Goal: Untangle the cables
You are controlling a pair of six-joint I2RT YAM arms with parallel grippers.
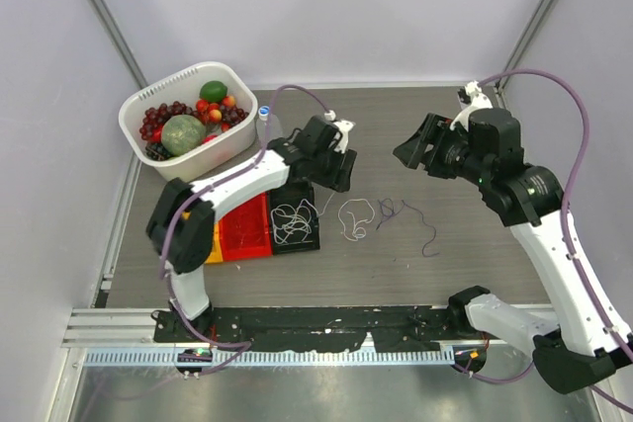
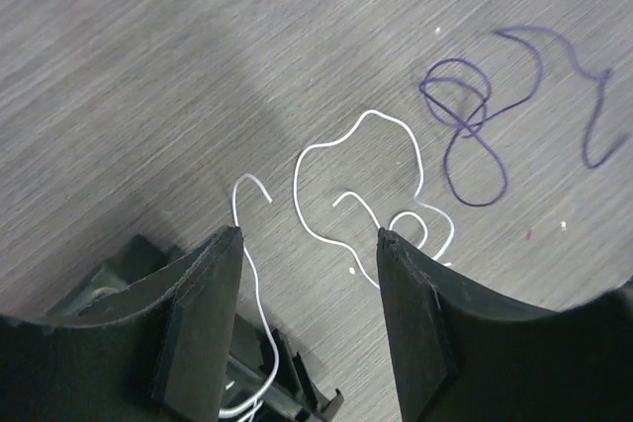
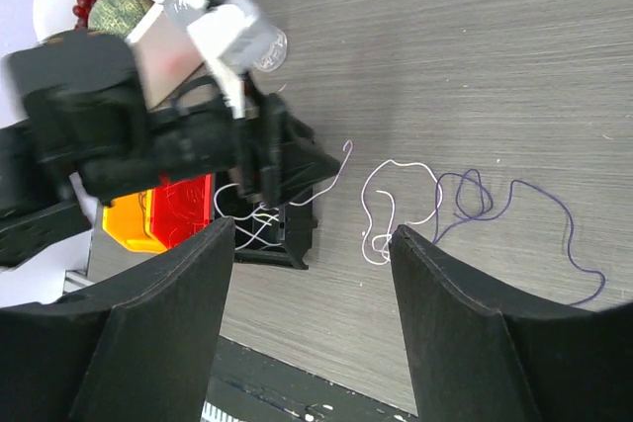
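I expect the looped white cable (image 1: 356, 220) to come up by itself when I lift it, because a gap (image 2: 433, 150) shows between it and the dark purple cable.
A white cable (image 1: 354, 216) lies looped on the table and also shows in the left wrist view (image 2: 366, 185) and the right wrist view (image 3: 396, 205). A dark purple cable (image 1: 410, 216) curls just right of it, not touching the white loop. Another white cable (image 1: 292, 219) is bundled in the black bin, its tail (image 2: 252, 244) hanging out over the edge. My left gripper (image 1: 339, 170) (image 2: 310, 234) is open and empty above this tail. My right gripper (image 1: 415, 150) (image 3: 315, 227) is open and empty, high above the table.
Orange (image 1: 213, 244), red (image 1: 244, 227) and black (image 1: 309, 240) bins sit side by side under the left arm. A white basket (image 1: 134, 126) of fruit stands at the back left, with a small bottle (image 1: 265, 118) beside it. Frame posts stand at the back corners.
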